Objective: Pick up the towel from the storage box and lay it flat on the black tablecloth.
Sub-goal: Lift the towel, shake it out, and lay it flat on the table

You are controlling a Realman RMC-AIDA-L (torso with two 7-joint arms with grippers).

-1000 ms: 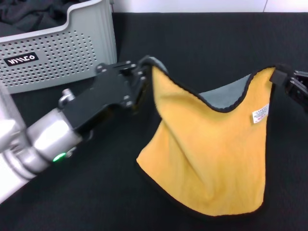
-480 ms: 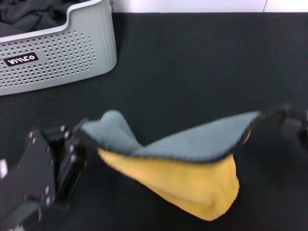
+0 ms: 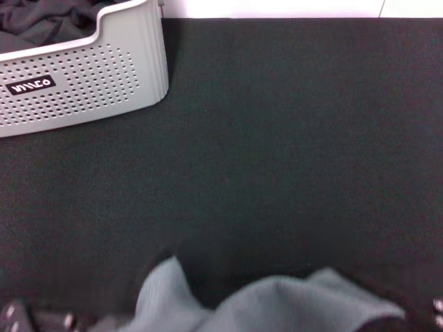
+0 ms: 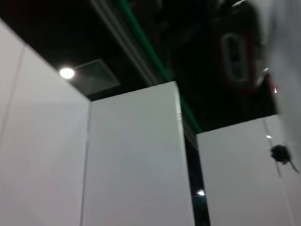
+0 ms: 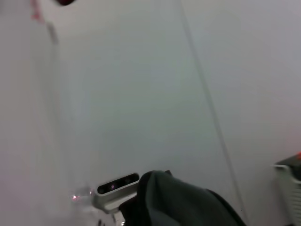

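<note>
My left gripper should swing forward and down beside the storage box (image 3: 183, 124), level with my right gripper, because the towel sags (image 3: 208, 315), raised at the tablecloth's near edge.
Only the grey-green side of the towel (image 3: 277, 304) shows, at the very bottom edge of the head view, raised off the black tablecloth (image 3: 277, 138) and close under the camera. It spans between my two grippers. A sliver of my left gripper (image 3: 28, 319) shows at the bottom left corner and a sliver of my right gripper (image 3: 436, 308) at the bottom right, each holding an end of the towel. A fold of the towel (image 5: 178, 200) also fills the near part of the right wrist view. The storage box (image 3: 104, 76) stands at the far left.
A dark grey cloth (image 3: 41, 17) lies inside the storage box. The black tablecloth stretches wide in front of the box and to its right. The left wrist view shows only ceiling and white wall panels.
Both grippers have drawn the towel back towards me and out to the bottom edge of the head view. The yellow side no longer shows, only the grey-green one.
</note>
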